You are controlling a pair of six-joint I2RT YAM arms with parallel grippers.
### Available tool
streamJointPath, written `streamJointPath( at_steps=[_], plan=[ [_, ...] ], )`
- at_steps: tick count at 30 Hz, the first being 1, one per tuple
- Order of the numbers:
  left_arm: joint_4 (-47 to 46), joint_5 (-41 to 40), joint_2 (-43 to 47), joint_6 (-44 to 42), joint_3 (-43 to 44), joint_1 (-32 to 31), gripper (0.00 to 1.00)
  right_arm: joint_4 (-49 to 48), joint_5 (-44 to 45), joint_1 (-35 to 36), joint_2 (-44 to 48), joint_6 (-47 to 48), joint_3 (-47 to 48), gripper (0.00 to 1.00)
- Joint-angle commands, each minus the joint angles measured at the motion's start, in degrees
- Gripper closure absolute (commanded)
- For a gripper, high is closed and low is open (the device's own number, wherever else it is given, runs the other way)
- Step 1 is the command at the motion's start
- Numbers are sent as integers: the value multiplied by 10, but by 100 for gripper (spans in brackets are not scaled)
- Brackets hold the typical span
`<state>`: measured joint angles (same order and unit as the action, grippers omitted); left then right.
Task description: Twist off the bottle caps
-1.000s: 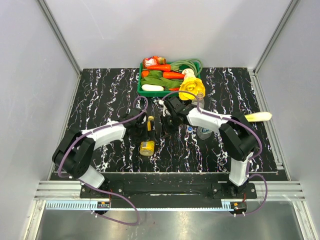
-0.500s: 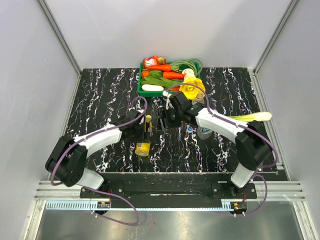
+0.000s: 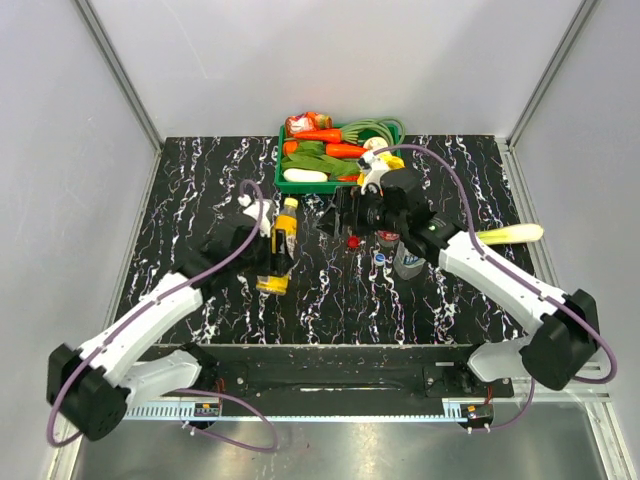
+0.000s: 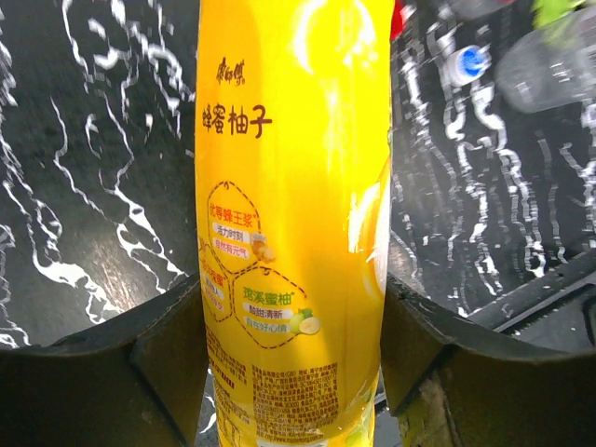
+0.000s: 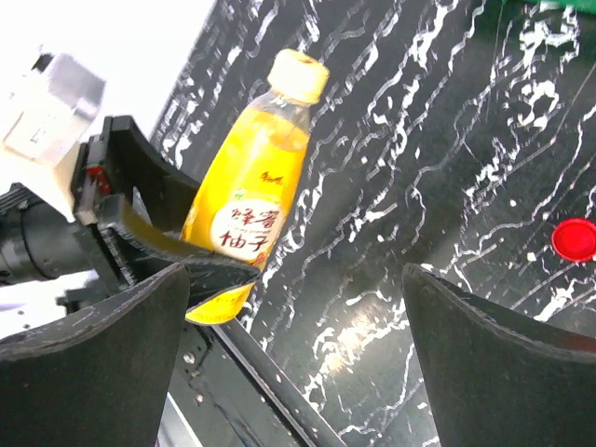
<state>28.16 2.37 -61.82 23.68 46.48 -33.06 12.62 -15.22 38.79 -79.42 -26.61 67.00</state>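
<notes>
My gripper will turn the yellow cap (image 3: 290, 202) when it twists, but the cap will stay on, because it sits all the way down on the bottle's neck (image 5: 291, 100).
The orange-yellow juice bottle (image 3: 277, 258) is held off the table, my left gripper (image 3: 270, 250) shut on its lower body. Its yellow cap (image 5: 298, 74) sits on the neck, pointing away from the arm bases. In the left wrist view the bottle (image 4: 293, 186) fills the gap between both fingers (image 4: 121, 372). My right gripper (image 3: 338, 220) hangs open just right of the bottle, nothing between its fingers (image 5: 484, 372). A loose red cap (image 3: 352, 241) and a loose blue cap (image 3: 380, 258) lie on the table. A clear bottle (image 3: 408, 263) stands beside the blue cap.
A green tray (image 3: 283, 170) of toy vegetables stands at the back centre. A pale vegetable (image 3: 512, 234) lies at the right. A yellow toy (image 3: 392, 162) sits by the tray behind my right wrist. The dark marbled table (image 3: 200, 190) has grey walls around it.
My right gripper opened wide and drew back to the right, away from the yellow cap. My left gripper closed on the juice bottle and swung it up and farther from the bases.
</notes>
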Motion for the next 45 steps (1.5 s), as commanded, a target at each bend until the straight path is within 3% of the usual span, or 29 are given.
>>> streamJointPath(
  at_steps=[1,8,16,26,33,45],
  plan=[
    [0,28,88,-57,49,0,48,-70,9,-6,58,-40,-2,0],
    [15,133,135,-100,94,-4,48,-120,-41,-9,72,-46,6,0],
    [15,137,146,-118,106,-34,50,-165,-61,-26,68,-93,15,0],
    [13,91,130,-120,121,-81,52,-240,-86,-46,39,-190,5,4],
    [15,13,123,-114,121,-113,55,-245,-117,-48,10,-219,23,11],
    [30,-21,98,-122,134,-143,56,-298,-160,-49,-4,-246,22,22]
  ],
)
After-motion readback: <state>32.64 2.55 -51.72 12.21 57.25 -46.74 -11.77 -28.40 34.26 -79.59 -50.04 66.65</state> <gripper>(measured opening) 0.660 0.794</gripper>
